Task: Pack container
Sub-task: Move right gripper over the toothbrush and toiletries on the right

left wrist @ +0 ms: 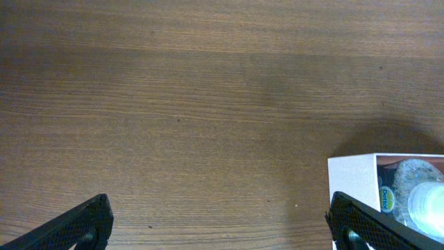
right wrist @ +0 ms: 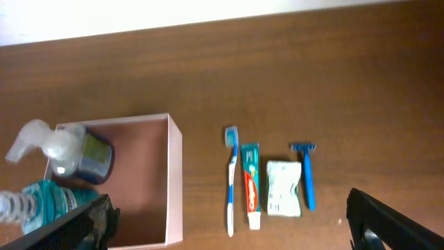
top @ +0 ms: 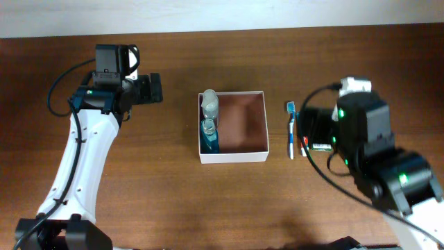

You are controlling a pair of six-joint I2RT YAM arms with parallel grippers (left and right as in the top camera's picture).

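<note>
The toothpaste tube's narrow width point(right wrist: 250, 171) lines up with the open fingers of my right gripper, so I should keep going down toward its red half point(right wrist: 251, 195) until the fingers are on both sides of it.
The container point(top: 258, 150), a square white-walled box with a reddish-brown floor, sits at the table's middle. A clear bottle point(top: 210, 103) and a blue bottle point(top: 209, 134) stand along its left side. A toothbrush point(top: 291, 129) lies right of it. In the right wrist view the toothbrush point(right wrist: 230, 177), a toothpaste tube point(right wrist: 251, 184), a white packet point(right wrist: 284, 188) and a blue razor point(right wrist: 307, 173) lie in a row beside the container point(right wrist: 175, 173). My right gripper point(right wrist: 229, 232) is open above them. My left gripper point(left wrist: 218, 229) is open over bare table, left of the container point(left wrist: 350, 179).
The table's far edge point(top: 277, 29) meets a pale wall. My left arm point(top: 90, 139) reaches along the left side. My right arm point(top: 374, 153) covers most of the toiletries in the overhead view.
</note>
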